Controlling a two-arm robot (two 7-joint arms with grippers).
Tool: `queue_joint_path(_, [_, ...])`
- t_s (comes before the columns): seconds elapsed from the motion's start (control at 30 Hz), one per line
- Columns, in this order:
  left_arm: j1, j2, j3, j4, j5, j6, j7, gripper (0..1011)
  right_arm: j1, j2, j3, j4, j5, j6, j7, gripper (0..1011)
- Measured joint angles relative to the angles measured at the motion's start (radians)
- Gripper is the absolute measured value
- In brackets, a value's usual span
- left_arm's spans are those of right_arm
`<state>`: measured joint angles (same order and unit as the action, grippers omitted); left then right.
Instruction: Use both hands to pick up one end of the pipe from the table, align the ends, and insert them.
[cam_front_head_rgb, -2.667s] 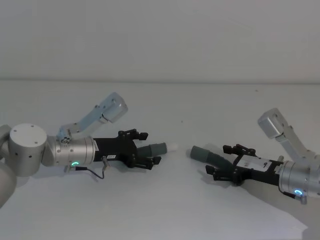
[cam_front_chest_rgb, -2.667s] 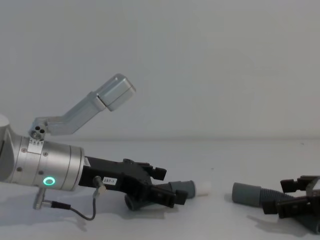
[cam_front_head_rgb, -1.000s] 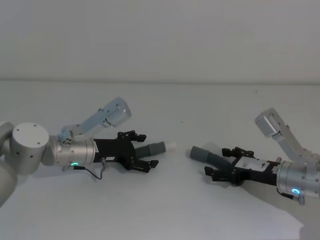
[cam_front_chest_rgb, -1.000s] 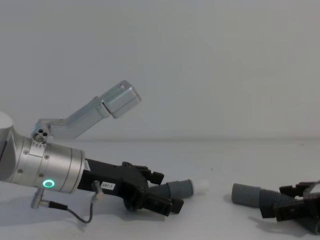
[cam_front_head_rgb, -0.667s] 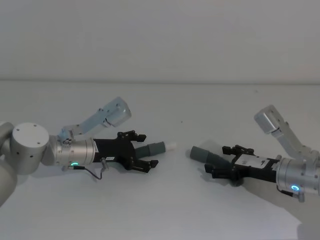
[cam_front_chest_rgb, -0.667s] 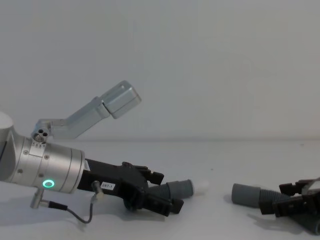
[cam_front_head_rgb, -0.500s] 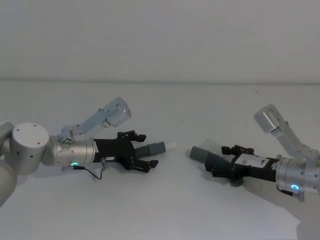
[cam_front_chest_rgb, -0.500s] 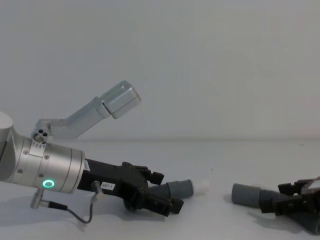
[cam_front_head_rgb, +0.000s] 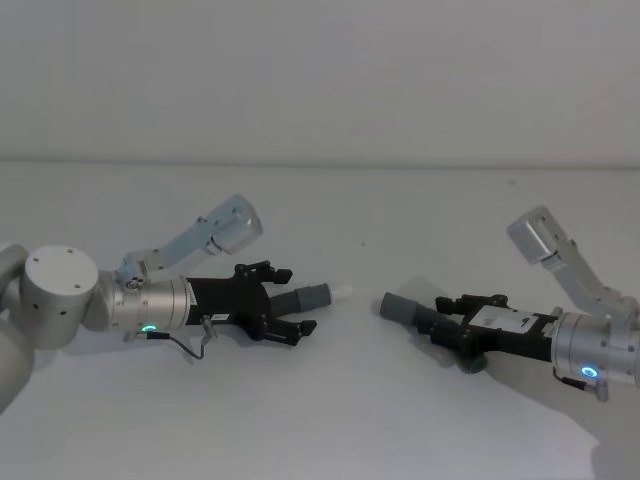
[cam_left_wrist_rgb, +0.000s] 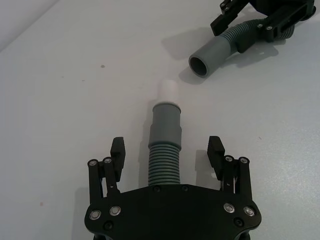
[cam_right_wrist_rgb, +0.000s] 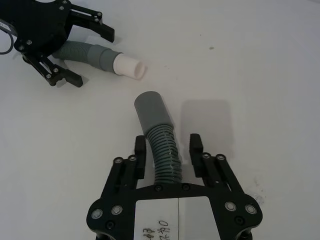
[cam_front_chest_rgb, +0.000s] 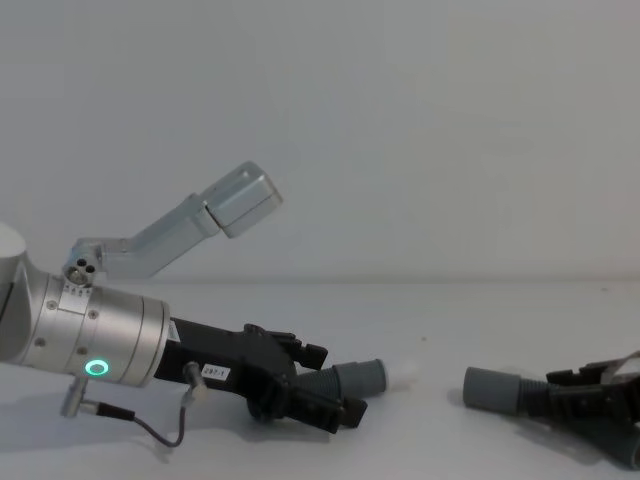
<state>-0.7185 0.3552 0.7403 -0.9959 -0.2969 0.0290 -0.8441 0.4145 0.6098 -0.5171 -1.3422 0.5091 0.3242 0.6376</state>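
The fingers of my right gripper are on both sides of the ribs (cam_front_chest_rgb: 535, 398) just behind the plain grey cuff (cam_front_chest_rgb: 491, 390), so the cuff will point straight out when I raise the hose.
Two hoses lie on the white table (cam_front_head_rgb: 330, 420), their ends facing across a small gap. The short hose (cam_left_wrist_rgb: 165, 140) has a grey cuff with a white tip (cam_front_head_rgb: 343, 291). My left gripper (cam_left_wrist_rgb: 167, 150) is open and low, one finger on each side of its ribbed part, not touching; it also shows from the side (cam_front_chest_rgb: 335, 385). The other hose (cam_right_wrist_rgb: 162, 150) has a plain grey cuff (cam_front_head_rgb: 400, 308). My right gripper (cam_right_wrist_rgb: 168, 146) is closing, its fingers close on both sides of the ribs, with small gaps. The rest of that hose is hidden under the gripper.
A bare grey wall stands behind the table. The wrist camera housings of both arms stick up above the grippers (cam_front_head_rgb: 228, 222) (cam_front_head_rgb: 540, 238). Bare tabletop lies in front of and behind the hoses.
My right gripper has partly closed, and its fingers now flank the ribs more closely. Both the left gripper and the hoses have stayed still over the last second.
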Motion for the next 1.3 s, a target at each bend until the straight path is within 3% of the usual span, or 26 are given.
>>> queue_joint_path(0.27, [0.0,0.0,0.0,0.0,0.0,0.0,0.0,1000,0.001,0.0,-0.001,0.001,0.001,0.001,-0.001,273])
queue_joint_path(0.67, [0.0,0.0,0.0,0.0,0.0,0.0,0.0,997,0.002,0.0,-0.001,0.001,0.001,0.003,-0.002,256])
queue_joint_path(0.97, [0.0,0.0,0.0,0.0,0.0,0.0,0.0,805,0.003,0.0,-0.001,0.0,0.001,0.003,-0.001,256])
queue_joint_path(1.3, [0.0,0.0,0.0,0.0,0.0,0.0,0.0,476,0.002,0.0,-0.001,0.0,0.001,0.003,-0.001,256])
